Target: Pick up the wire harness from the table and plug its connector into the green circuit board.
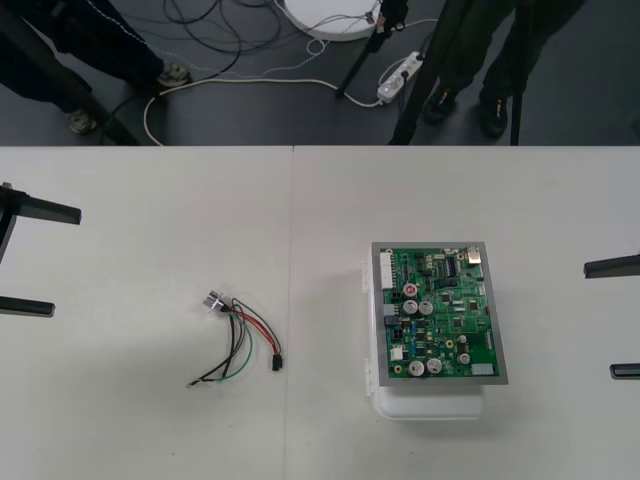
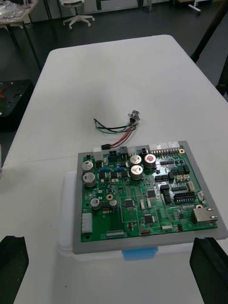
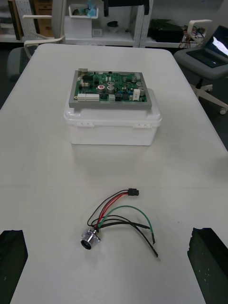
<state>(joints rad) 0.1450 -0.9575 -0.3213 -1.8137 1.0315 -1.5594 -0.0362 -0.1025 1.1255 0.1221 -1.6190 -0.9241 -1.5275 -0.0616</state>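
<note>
The green wire [image 1: 249, 347] keeps a wide curve out from the round metal socket, so the wires [image 1: 262, 328] will stay spread out when I pick up the socket.
The wire harness [image 1: 240, 335] lies loose on the table left of centre, with its round metal socket [image 1: 214, 302] at the far end and its small black plug [image 1: 275, 363] nearest the board. The green circuit board [image 1: 440, 313] sits on its white base [image 1: 428, 405] right of centre. My left gripper [image 1: 38, 260] waits open at the left edge, well apart from the harness. My right gripper [image 1: 612, 318] waits open at the right edge, beside the board. From the left wrist, the harness [image 3: 121, 218] lies just ahead of the fingers [image 3: 208, 256]. From the right wrist, the board [image 2: 142, 192] is closest, with the harness [image 2: 118, 128] beyond it.
A seam [image 1: 291, 300] runs down the table between harness and board. Cables and a power strip [image 1: 398, 75] lie on the dark floor beyond the far edge. Open tabletop surrounds the harness on all sides.
</note>
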